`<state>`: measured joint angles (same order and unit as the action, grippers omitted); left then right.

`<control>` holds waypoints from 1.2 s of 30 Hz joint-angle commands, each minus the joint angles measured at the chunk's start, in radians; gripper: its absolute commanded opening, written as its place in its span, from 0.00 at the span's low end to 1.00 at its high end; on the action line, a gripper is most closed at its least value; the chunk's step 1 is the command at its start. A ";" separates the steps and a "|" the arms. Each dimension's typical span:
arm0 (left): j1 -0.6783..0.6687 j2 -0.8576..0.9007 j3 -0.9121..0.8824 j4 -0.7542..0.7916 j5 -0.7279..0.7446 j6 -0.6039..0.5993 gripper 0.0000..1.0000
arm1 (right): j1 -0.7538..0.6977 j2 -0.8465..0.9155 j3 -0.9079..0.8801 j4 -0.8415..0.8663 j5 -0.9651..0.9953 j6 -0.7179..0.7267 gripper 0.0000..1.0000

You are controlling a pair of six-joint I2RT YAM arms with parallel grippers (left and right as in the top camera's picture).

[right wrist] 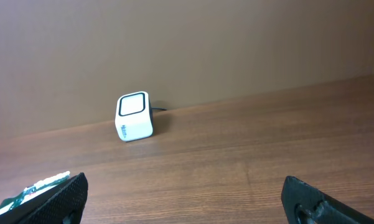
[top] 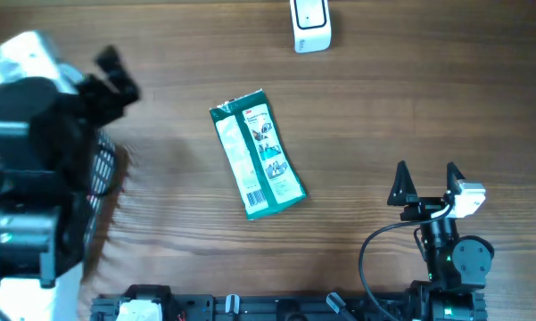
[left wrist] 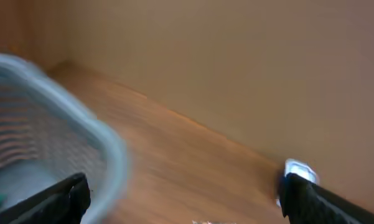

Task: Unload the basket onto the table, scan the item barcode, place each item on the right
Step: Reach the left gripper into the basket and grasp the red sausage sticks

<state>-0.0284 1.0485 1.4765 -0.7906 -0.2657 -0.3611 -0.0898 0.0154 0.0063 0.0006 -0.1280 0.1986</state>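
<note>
My left gripper is wide open and empty by the basket's open top [left wrist: 43,118], so it should next swing over and go down into the basket [left wrist: 22,177] until its fingers surround an item.
The item, a green and white packet [top: 257,153], lies flat on the wooden table near the middle, with a barcode label at its near end. A white cube scanner [top: 310,25] stands at the far edge, and in the right wrist view the scanner [right wrist: 134,117] shows against the wall. My right gripper [top: 425,176] rests open at the near right, well to the right of the packet. In the right wrist view my right gripper [right wrist: 183,199] holds nothing, and a corner of the packet [right wrist: 40,183] shows by its left finger. My left gripper [top: 116,76] hangs open at the far left, empty.
A mesh basket [top: 103,174] sits at the left under the left arm. Its pale rim [left wrist: 81,124] fills the left of the blurred left wrist view, where my left gripper [left wrist: 183,199] is wide open. Bare wood separates the packet and the scanner.
</note>
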 commanded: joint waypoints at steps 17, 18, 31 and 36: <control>0.700 0.439 0.027 -0.430 0.221 -0.568 1.00 | 0.003 -0.004 -0.001 0.005 0.017 0.012 1.00; 0.700 0.484 0.026 -0.444 0.233 -0.568 1.00 | 0.003 -0.004 -0.001 0.005 0.017 0.012 1.00; 0.700 0.601 -0.298 -0.218 0.238 -0.678 1.00 | 0.003 -0.004 -0.001 0.005 0.017 0.012 1.00; 0.700 0.601 -0.386 -0.138 0.215 -0.672 1.00 | 0.003 -0.004 -0.001 0.005 0.016 0.012 1.00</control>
<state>0.6682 1.6459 1.1244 -0.9565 -0.0277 -1.0199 -0.0895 0.0154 0.0063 0.0006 -0.1284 0.1986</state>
